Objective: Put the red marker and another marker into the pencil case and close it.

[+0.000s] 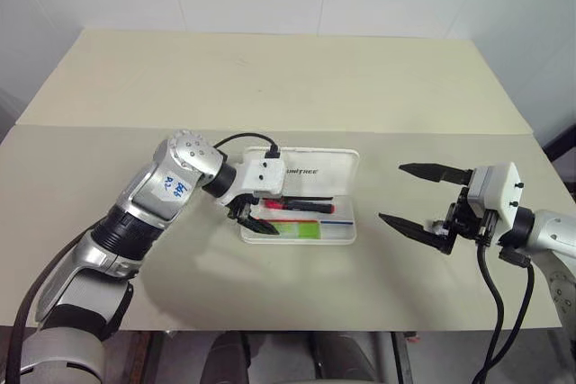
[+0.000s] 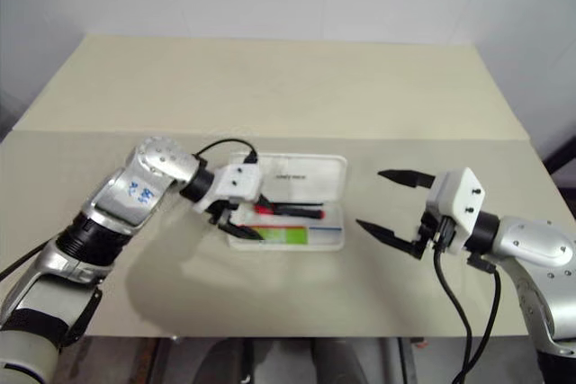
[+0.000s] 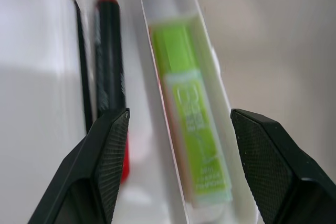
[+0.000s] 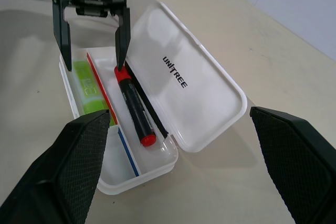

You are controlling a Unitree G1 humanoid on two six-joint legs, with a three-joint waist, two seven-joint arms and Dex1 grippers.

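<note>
Both markers point(image 1: 308, 208) lie low in the base of the pencil case, so its lid point(image 1: 328, 168) will turn over on its hinge and close flat when I shut it.
The white pencil case point(image 1: 319, 173) lies open mid-table, its lid point(image 4: 210, 93) folded back. In the base the red marker point(image 4: 134, 106) lies next to the hinge, and the light-green marker point(image 4: 86, 87) lies in the front compartment. My left gripper point(image 1: 263, 222) hangs open over the case's left end and holds nothing. Its fingers straddle the green marker point(image 3: 191, 108), and one fingertip point(image 4: 122, 64) is at the red marker's cap. My right gripper point(image 1: 392, 192) stands open and empty to the right of the case, apart from it.
A thin red-and-blue divider point(image 4: 113, 119) separates the two markers, and a slim black stick point(image 4: 153, 114) lies between the red marker and the hinge. The beige table point(image 1: 270, 78) stretches bare behind the case to a white wall. Its front edge point(image 1: 297, 328) is close.
</note>
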